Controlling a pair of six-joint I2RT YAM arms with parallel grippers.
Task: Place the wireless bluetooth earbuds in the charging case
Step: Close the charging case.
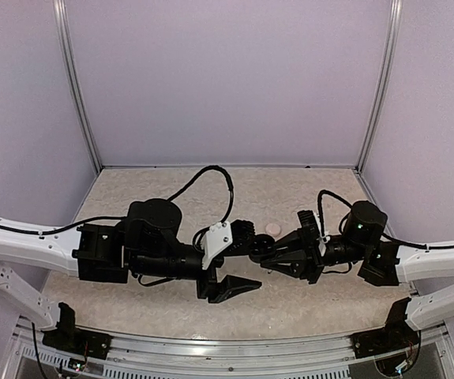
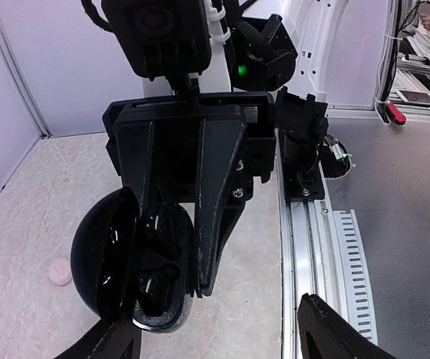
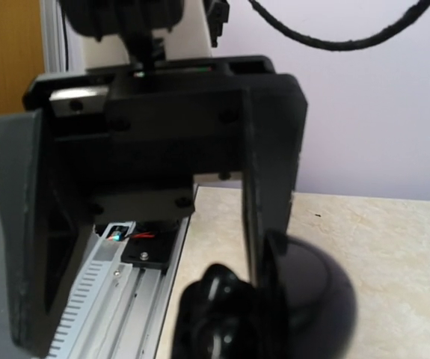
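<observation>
The charging case's lid (image 2: pixel 101 256) is standing open next to the seated earbuds. Next, I push the lid closed with my left gripper before turning to take the case (image 2: pixel 171 318).
The charging case (image 2: pixel 106 258) is glossy black, with its lid swung open to the left. My right gripper (image 1: pixel 264 253) is shut on the case, its fingers (image 2: pixel 216 202) pressed against the base. Two glossy black wireless bluetooth earbuds (image 2: pixel 155 224) sit in the base's wells. My left gripper (image 2: pixel 215 340) is open, its tips on either side below the case and touching nothing. In the top view the left gripper (image 1: pixel 253 260) faces the right one mid-table. In the right wrist view the case (image 3: pixel 312 299) is a blurred dome, with the left gripper's spread fingers (image 3: pixel 274 172) behind it.
A small pale pink round object (image 1: pixel 273 228) lies on the beige table just behind the grippers; the left wrist view shows that object (image 2: pixel 59 271) left of the case. A metal rail (image 2: pixel 304 247) runs along the table's near edge. Pale walls enclose three sides.
</observation>
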